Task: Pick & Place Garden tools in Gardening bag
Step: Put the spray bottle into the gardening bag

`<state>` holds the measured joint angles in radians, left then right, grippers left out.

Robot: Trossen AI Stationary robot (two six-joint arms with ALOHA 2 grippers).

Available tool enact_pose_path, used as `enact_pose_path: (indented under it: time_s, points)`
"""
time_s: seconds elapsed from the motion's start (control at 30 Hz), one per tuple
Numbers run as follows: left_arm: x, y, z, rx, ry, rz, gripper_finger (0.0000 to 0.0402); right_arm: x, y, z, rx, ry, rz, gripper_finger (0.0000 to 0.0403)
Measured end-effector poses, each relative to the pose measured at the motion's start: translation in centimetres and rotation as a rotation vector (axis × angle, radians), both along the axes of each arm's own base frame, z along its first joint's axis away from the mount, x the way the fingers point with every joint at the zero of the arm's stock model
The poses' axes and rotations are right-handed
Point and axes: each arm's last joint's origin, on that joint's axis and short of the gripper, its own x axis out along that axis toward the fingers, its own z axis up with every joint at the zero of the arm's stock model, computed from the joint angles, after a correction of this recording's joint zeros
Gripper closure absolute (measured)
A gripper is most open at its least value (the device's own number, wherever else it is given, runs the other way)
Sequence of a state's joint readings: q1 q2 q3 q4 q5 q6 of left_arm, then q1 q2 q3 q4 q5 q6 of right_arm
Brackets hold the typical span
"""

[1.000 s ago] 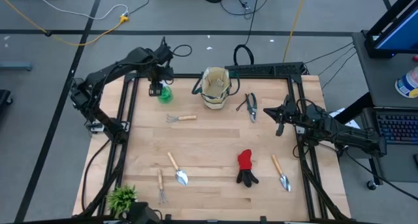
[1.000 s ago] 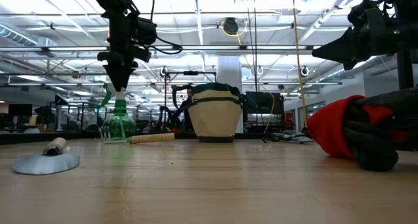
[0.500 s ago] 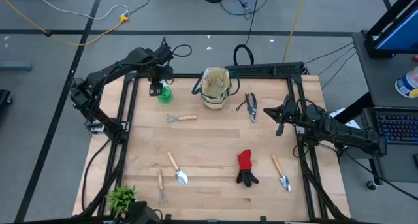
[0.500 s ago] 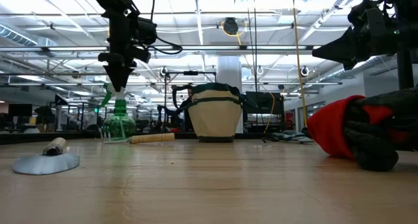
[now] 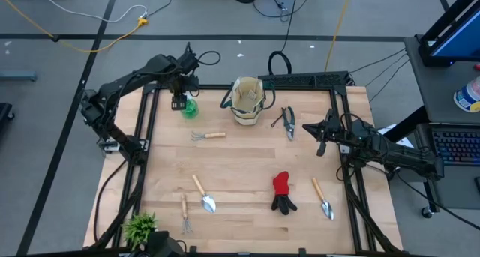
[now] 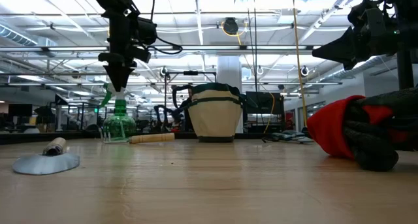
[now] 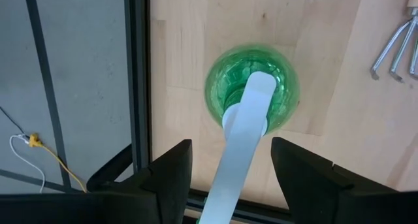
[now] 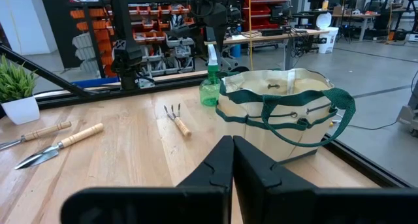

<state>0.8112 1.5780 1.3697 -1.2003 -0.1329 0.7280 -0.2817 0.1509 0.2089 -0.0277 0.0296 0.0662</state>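
Observation:
I expect the green spray bottle (image 5: 190, 109) to tip and lean against the bag's rim when I place it inside, because the bag's opening (image 5: 247, 94) is wider than the bottle.
The green spray bottle (image 5: 189, 106) with its white trigger head (image 7: 245, 119) stands upright on its base at the table's far left. My left gripper (image 7: 230, 145) is open and points down over it, one finger on each side of the trigger head; it also shows in the low view (image 6: 117, 83). The beige gardening bag (image 5: 247, 100) stands upright at the far middle, its mouth open. My right gripper (image 5: 320, 133) is shut and empty above the table's right side, near the pruning shears (image 5: 287, 121).
A small rake (image 5: 208, 135) lies in front of the bottle. A trowel (image 5: 204, 195) and a second rake (image 5: 184, 214) lie near left. The red-and-black glove (image 5: 283, 192) and another trowel (image 5: 322, 198) lie near right. A spiky green plant (image 5: 140, 227) stands at the near left corner.

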Motion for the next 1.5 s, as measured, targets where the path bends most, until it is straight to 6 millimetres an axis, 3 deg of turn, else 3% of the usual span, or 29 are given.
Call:
enact_pose_path:
  time_s: [0.5,0.9,1.33,1.5]
  points:
    - [-0.1,0.0,0.0,0.018,0.033,-0.051,0.0195,0.0,0.0,0.0,0.0,0.0,0.0,0.0403]
    - [-0.1,-0.1,0.1,0.01,0.028,-0.054,0.0351,0.0,0.0,0.0,0.0,0.0,0.0,0.0403]
    - [0.3,-0.5,0.3,0.045,0.051,-0.07,0.0343,0.0,0.0,0.0,0.0,0.0,0.0,0.0403]
    - [0.7,-1.3,2.5,0.064,0.032,-0.076,0.035,0.0,0.0,0.0,0.0,0.0,0.0,0.0403]
